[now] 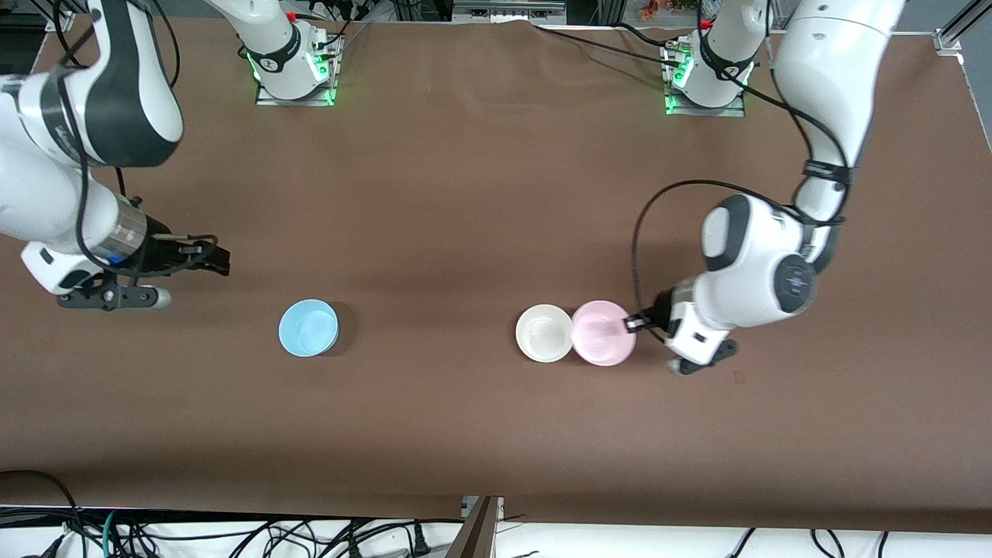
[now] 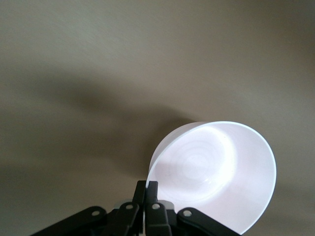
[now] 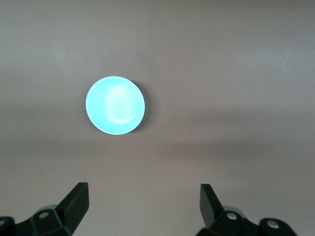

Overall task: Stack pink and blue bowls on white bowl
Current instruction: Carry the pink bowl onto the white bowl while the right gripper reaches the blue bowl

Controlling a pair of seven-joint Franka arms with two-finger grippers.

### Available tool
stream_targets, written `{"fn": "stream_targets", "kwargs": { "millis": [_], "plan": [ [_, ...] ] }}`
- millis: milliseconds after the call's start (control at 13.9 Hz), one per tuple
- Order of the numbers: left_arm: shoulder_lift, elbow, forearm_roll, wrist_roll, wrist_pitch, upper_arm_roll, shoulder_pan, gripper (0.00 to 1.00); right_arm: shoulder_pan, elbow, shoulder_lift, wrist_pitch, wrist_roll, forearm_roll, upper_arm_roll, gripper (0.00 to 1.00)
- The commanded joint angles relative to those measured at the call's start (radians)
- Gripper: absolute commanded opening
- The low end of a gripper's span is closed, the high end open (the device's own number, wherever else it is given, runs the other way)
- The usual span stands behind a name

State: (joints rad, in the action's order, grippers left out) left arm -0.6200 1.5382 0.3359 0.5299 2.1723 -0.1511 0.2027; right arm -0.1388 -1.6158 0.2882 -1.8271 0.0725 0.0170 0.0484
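I should take the blue bowl's near rim (image 1: pixel 281 329) with my right gripper and stack the blue bowl last, because my left gripper is holding the pink bowl (image 1: pixel 602 333) far from the blue bowl.
The pale pink bowl (image 1: pixel 601 332) is beside the white bowl (image 1: pixel 544 332), their rims touching or nearly so. My left gripper (image 1: pixel 637 322) is shut on the pink bowl's rim, on the side toward the left arm's end of the table. In the left wrist view the fingers (image 2: pixel 146 189) pinch the rim of the pink bowl (image 2: pixel 216 172), which looks tilted. The light blue bowl (image 1: pixel 308 328) stands alone toward the right arm's end. My right gripper (image 1: pixel 217 260) is open and empty above the table, short of the blue bowl (image 3: pixel 115 104); its fingers (image 3: pixel 142 196) stand wide apart.
The brown table (image 1: pixel 465 194) bears only the three bowls. The arm bases (image 1: pixel 294 70) stand along its edge farthest from the front camera. Cables hang off the edge nearest to that camera.
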Motion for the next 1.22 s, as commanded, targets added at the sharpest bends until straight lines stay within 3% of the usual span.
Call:
{"fn": "stream_targets", "kwargs": {
  "millis": [0, 287, 575, 719, 1150],
  "plan": [
    [-0.058, -0.055, -0.024, 0.073, 0.056, 0.008, 0.064, 0.00, 0.001, 0.039, 0.136, -0.065, -0.003, -0.002, -0.002, 1.00],
    [-0.081, -0.052, -0.028, 0.081, 0.099, 0.005, 0.113, 0.00, -0.011, 0.030, 0.297, -0.318, -0.037, 0.006, -0.009, 0.99],
    [-0.093, -0.043, -0.029, 0.072, 0.110, -0.005, 0.129, 0.00, -0.022, 0.024, 0.382, -0.421, -0.033, 0.009, -0.009, 0.94],
    [-0.093, -0.041, -0.029, 0.062, 0.112, -0.011, 0.129, 0.00, -0.022, -0.004, 0.407, -0.467, -0.031, 0.009, -0.009, 0.81],
    [-0.098, -0.023, -0.028, -0.024, 0.112, -0.011, 0.121, 0.00, -0.022, -0.016, 0.416, -0.466, -0.022, 0.060, -0.015, 0.25]
  ]
}}
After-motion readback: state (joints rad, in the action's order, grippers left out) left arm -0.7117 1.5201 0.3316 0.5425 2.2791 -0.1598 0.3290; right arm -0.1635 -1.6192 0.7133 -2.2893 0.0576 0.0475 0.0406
